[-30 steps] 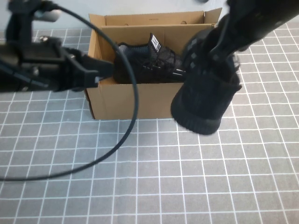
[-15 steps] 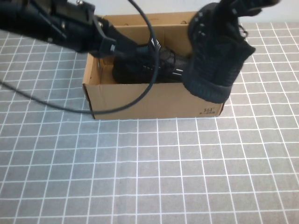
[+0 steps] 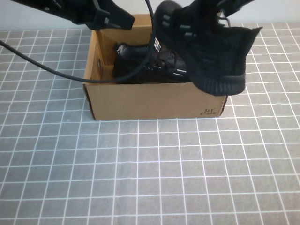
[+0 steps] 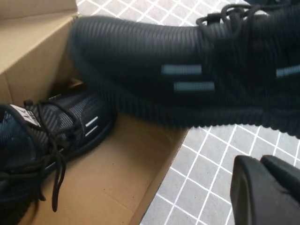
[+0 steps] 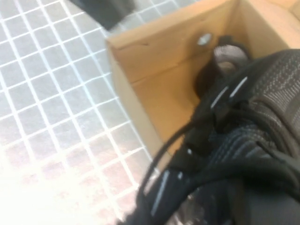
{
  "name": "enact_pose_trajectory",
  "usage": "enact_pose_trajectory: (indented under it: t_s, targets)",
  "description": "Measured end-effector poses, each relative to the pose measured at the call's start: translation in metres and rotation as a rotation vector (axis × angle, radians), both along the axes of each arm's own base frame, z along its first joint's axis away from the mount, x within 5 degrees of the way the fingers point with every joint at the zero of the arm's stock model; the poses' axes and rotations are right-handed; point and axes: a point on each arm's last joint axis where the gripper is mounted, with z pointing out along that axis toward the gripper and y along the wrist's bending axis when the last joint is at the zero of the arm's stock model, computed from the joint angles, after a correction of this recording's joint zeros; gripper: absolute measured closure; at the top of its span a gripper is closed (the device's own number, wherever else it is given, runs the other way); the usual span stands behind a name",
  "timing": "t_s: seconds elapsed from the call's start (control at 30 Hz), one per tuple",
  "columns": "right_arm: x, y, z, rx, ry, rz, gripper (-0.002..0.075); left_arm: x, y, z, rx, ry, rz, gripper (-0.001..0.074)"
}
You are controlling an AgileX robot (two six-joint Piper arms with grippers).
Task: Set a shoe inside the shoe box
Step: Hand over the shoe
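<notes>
The held shoe's heel (image 3: 219,84) sticks out past the shoe box's near side. My right gripper should therefore move back and pass the shoe's front (image 3: 170,23) to my left gripper.
The brown shoe box (image 3: 150,101) stands open at the back middle of the table. One black shoe (image 3: 140,63) lies inside it, white tongue tab up; it also shows in the left wrist view (image 4: 44,140). A second black shoe (image 3: 206,47) hangs tilted over the box's right half, sole toward the near side, with my right gripper (image 3: 224,9) shut on it from above. That shoe (image 5: 243,140) covers the lower right of the right wrist view and hides the right gripper's fingers. My left gripper (image 3: 123,19) is shut and empty above the box's far left corner, its fingers (image 4: 248,187) pressed together.
A grey mat with a white grid (image 3: 154,173) covers the table round the box. A black cable (image 3: 70,75) from the left arm loops over the box's left wall and the shoe inside.
My right arm has raised the shoe and moved it back, from over the box's right front to farther over its right half. My left arm has drawn back and up toward the far left corner.
</notes>
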Motion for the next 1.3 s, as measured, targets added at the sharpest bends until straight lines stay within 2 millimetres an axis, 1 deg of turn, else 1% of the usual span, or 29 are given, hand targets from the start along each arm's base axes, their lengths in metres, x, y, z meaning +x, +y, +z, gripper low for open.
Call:
enact_pose_trajectory:
  t_s: [0.13,0.23,0.33,0.4,0.47,0.67,0.73,0.87,1.0,1.07,1.1,1.17,1.23,1.3]
  targets:
    - [-0.015,0.031,-0.003,-0.057,-0.021,0.076,0.0712,0.0,0.0,-0.001,0.013,-0.011,-0.009,0.0736]
    - [-0.033,0.052,-0.006,-0.149,-0.065,0.141,0.0712,0.001,0.003,-0.003,0.057,-0.021,-0.005,0.0736]
    - [-0.051,0.065,-0.009,-0.208,-0.098,0.228,0.0712,0.002,0.006,-0.006,0.106,-0.031,0.0,0.0736]
    - [-0.06,0.065,-0.007,-0.218,-0.118,0.269,0.0712,0.002,0.007,-0.007,0.119,-0.032,0.002,0.0736]
    - [-0.064,0.063,-0.004,-0.221,-0.131,0.279,0.0712,0.002,0.007,-0.007,0.124,-0.032,0.001,0.0736]
    - [-0.061,0.056,-0.006,-0.31,-0.172,0.253,0.0712,0.001,0.005,-0.008,0.133,-0.034,-0.004,0.0736]
    - [-0.058,0.052,-0.007,-0.356,-0.188,0.234,0.0712,-0.001,-0.002,-0.014,0.14,-0.018,-0.023,0.0736]
    - [-0.054,0.046,-0.008,-0.388,-0.197,0.213,0.0712,-0.008,-0.018,-0.029,0.186,-0.011,-0.099,0.0736]
    - [-0.052,0.043,-0.008,-0.388,-0.195,0.204,0.0712,-0.012,-0.027,-0.03,0.2,-0.037,-0.151,0.0733]
    - [-0.052,0.043,-0.008,-0.388,-0.195,0.204,0.0712,-0.012,-0.027,-0.03,0.201,-0.046,-0.159,0.0703]
    - [-0.052,0.043,-0.008,-0.388,-0.195,0.204,0.0712,-0.012,-0.027,-0.03,0.2,-0.049,-0.162,0.0671]
    - [-0.052,0.043,-0.008,-0.388,-0.195,0.204,0.0712,-0.013,-0.028,-0.029,0.187,-0.056,-0.172,0.0577]
    - [-0.052,0.043,-0.008,-0.388,-0.195,0.204,0.0712,-0.013,-0.03,-0.027,0.166,-0.075,-0.194,0.0457]
    - [-0.052,0.043,-0.008,-0.391,-0.197,0.205,0.0712,-0.014,-0.032,-0.025,0.142,-0.107,-0.227,0.0356]
